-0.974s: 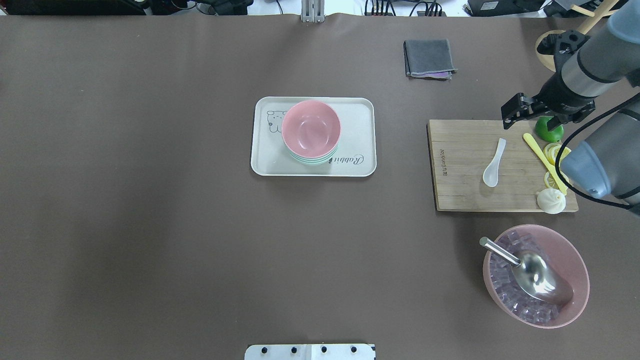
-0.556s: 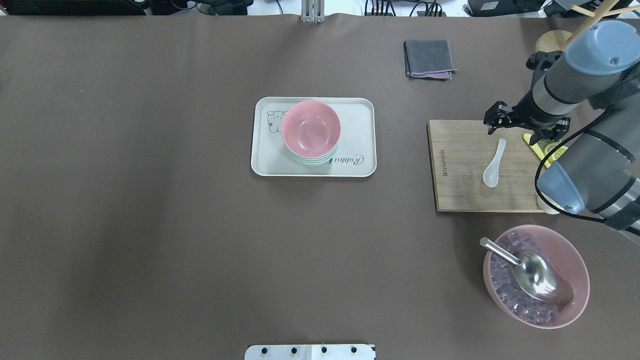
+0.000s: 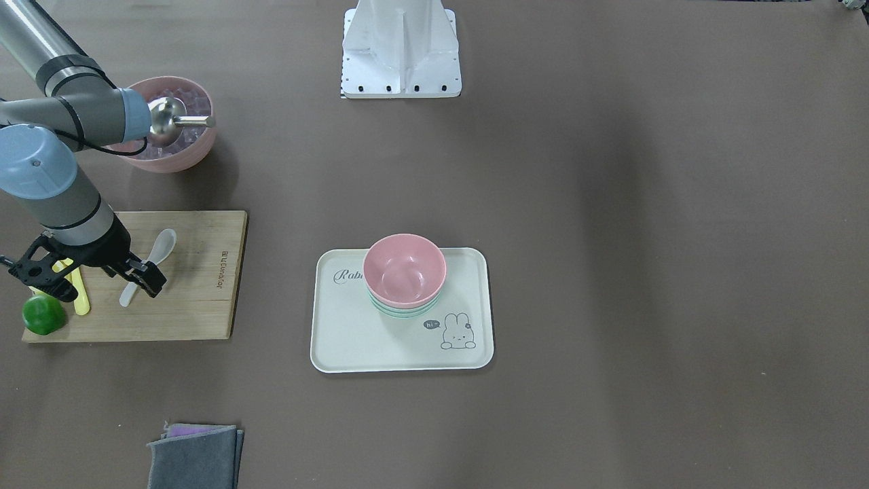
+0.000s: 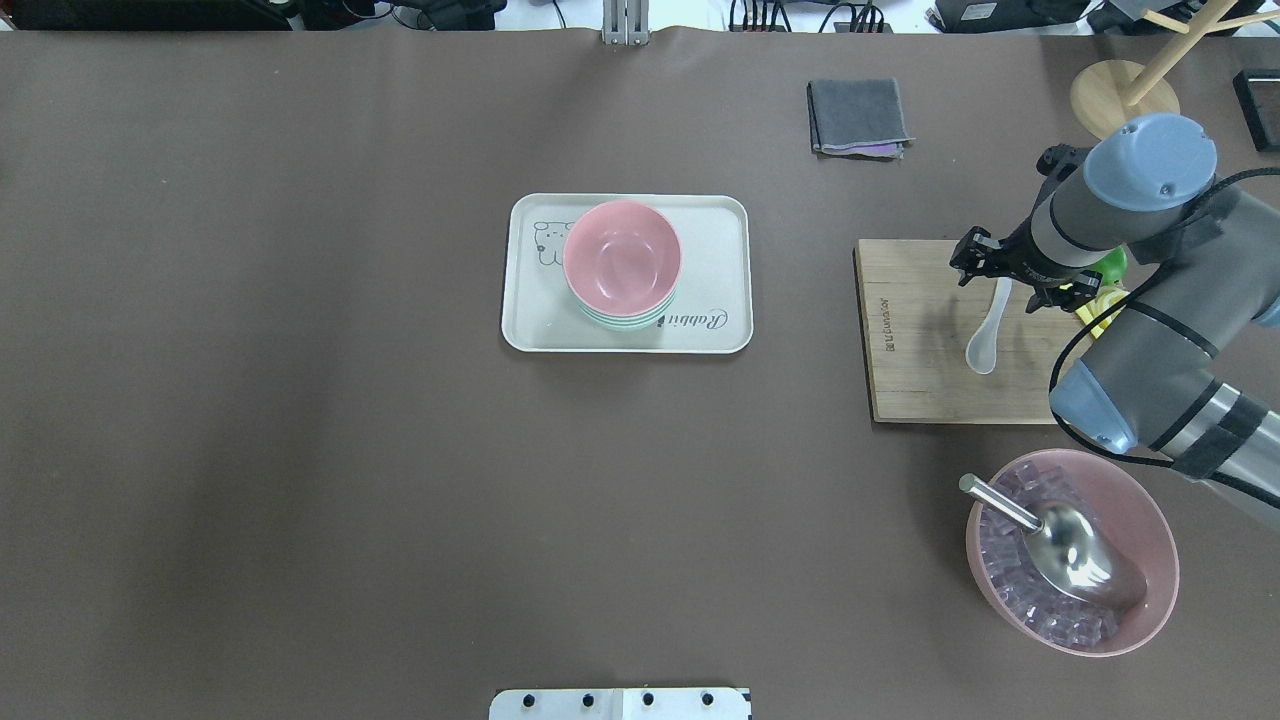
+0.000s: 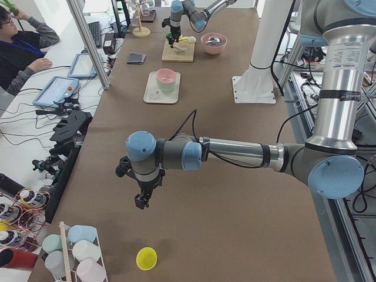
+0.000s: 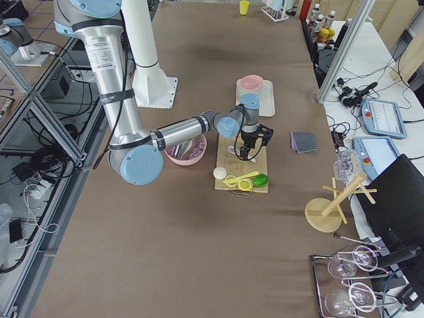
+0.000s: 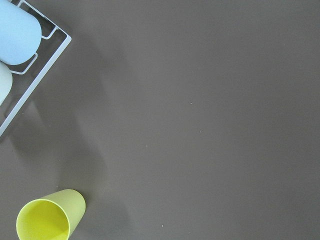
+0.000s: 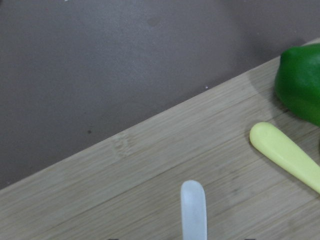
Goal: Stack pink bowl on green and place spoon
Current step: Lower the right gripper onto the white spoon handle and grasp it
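Observation:
The handle of the white spoon (image 3: 163, 246) will stick out over the pink bowl's rim when I put the spoon inside, because the spoon is about as long as the pink bowl's opening (image 3: 404, 269).
A pink bowl (image 4: 622, 255) sits stacked in a green bowl (image 4: 630, 318) on a cream tray (image 4: 715, 225); the stack also shows in the front view (image 3: 404, 268). A white spoon (image 4: 985, 345) lies on the wooden cutting board (image 4: 910, 340). My right gripper (image 4: 1005, 278) is open and empty, just over the far end of the spoon's handle. The right wrist view shows the handle tip (image 8: 194, 210) between the jaws. My left gripper (image 5: 141, 202) hangs over bare table far from the bowls. I cannot tell whether it is open or shut.
A yellow spoon (image 3: 80, 299), a lime (image 3: 43, 314) and lemon slices lie on the board beside the right gripper. A large pink bowl (image 4: 1070, 620) of ice holds a metal scoop. A grey cloth (image 4: 858, 115) lies farther back. A yellow cup (image 7: 47, 220) stands under the left wrist.
My right arm has come left, toward the front and down over the white spoon's handle. Its jaws stayed open. The bowls and the spoon have not moved.

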You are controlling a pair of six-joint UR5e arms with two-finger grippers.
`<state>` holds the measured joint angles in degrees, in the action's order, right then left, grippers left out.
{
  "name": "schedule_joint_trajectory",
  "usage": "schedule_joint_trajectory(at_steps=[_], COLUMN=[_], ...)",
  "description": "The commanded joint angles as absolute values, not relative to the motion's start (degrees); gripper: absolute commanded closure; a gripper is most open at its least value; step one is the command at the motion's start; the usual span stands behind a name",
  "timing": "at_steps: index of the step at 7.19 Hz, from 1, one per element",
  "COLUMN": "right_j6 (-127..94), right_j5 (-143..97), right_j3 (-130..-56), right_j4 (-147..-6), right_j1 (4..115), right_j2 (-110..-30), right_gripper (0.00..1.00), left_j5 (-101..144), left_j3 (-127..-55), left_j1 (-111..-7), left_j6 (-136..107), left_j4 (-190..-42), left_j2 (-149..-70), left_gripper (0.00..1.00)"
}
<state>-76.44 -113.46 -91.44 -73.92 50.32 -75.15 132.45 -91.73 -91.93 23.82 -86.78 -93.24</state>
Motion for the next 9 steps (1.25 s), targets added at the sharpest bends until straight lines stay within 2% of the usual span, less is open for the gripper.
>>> schedule_joint_trajectory(at_steps=[1,4,7,8,9], right_j6=[-76.8,-77.4,-77.8,-77.9,-77.9], right_j5=[-113.3,-113.3,-113.4,-113.4,-113.6], right_j3=[-91.5,-92.0,-92.1,-92.3,-93.1], right_j4=[-73.5,-73.5,-73.4,-73.4,-73.5], right_j1=[49.8,49.8,49.8,49.8,49.8], right_j2=[-75.8,-76.2,-76.8,-76.8,-76.7], right_gripper=[0.36,0.57,0.68,0.9,1.0], left_j5=[132.5,132.9,134.1,134.2,134.2], left_j3=[-91.7,-91.7,-91.8,-91.9,-91.9], left_j1=[-91.8,-91.8,-91.9,-91.9,-91.9], left_j6=[23.7,23.6,23.6,23.6,23.6], left_j4=[-86.8,-86.8,-87.0,-87.0,-87.0], left_j2=[-93.1,-92.9,-92.9,-92.9,-92.9], left_gripper=[0.01,0.01,0.01,0.01,0.01])
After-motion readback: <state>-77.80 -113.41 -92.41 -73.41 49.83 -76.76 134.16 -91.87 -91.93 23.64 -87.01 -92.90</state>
